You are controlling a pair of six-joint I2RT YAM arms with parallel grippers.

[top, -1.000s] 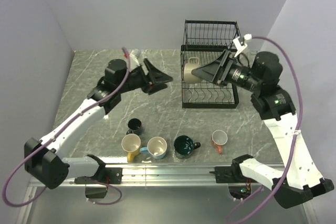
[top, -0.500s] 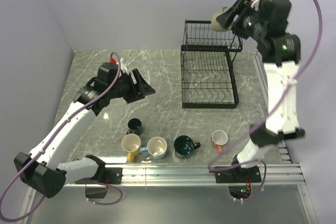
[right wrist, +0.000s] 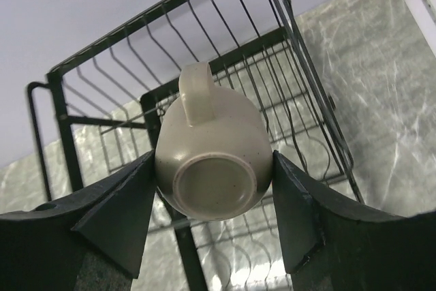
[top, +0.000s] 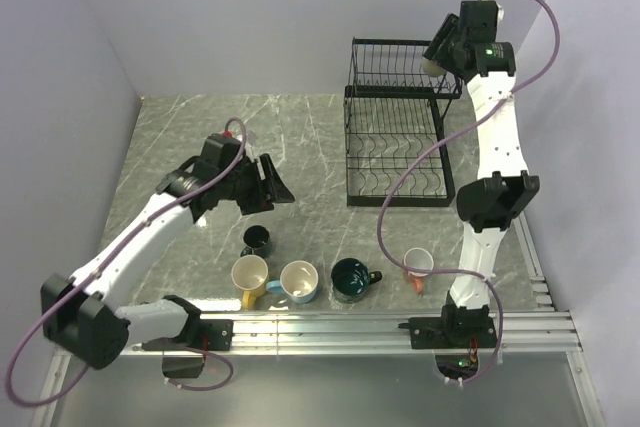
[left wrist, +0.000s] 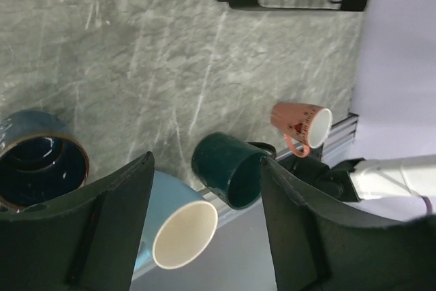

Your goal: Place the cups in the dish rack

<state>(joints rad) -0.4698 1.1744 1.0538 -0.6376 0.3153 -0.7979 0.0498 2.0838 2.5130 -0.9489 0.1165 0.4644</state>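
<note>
The navy mug [top: 257, 239] is a long way from my right gripper, so next my left gripper picks it up and passes it to my right gripper next to the dish rack.
My right gripper [top: 438, 55] is shut on the olive-grey mug [right wrist: 212, 134], held bottom toward the wrist camera with its handle up, low at the right part of the black wire dish rack's upper basket [top: 400, 137]. In the right wrist view the gripper [right wrist: 214, 168] pinches the mug's sides, with the rack [right wrist: 88, 73] behind it. My left gripper [top: 275, 185] is open and empty above the navy mug [top: 257, 239]. Along the table's front stand the yellow mug [top: 249, 275], light blue mug [top: 299, 281], teal mug [top: 351, 278] and orange-pink mug [top: 417, 265].
In the left wrist view the open gripper [left wrist: 204, 189] frames the light blue mug [left wrist: 178, 226] and teal mug [left wrist: 228, 168], with the navy mug [left wrist: 37, 158] at left and the orange-pink mug [left wrist: 300, 124] near the table's front rail [top: 330, 325]. Grey walls enclose the table.
My right arm has carried the olive-grey mug from above the rack's left side back and down to the upper basket's right part. My left gripper has moved nearer the front row of mugs.
</note>
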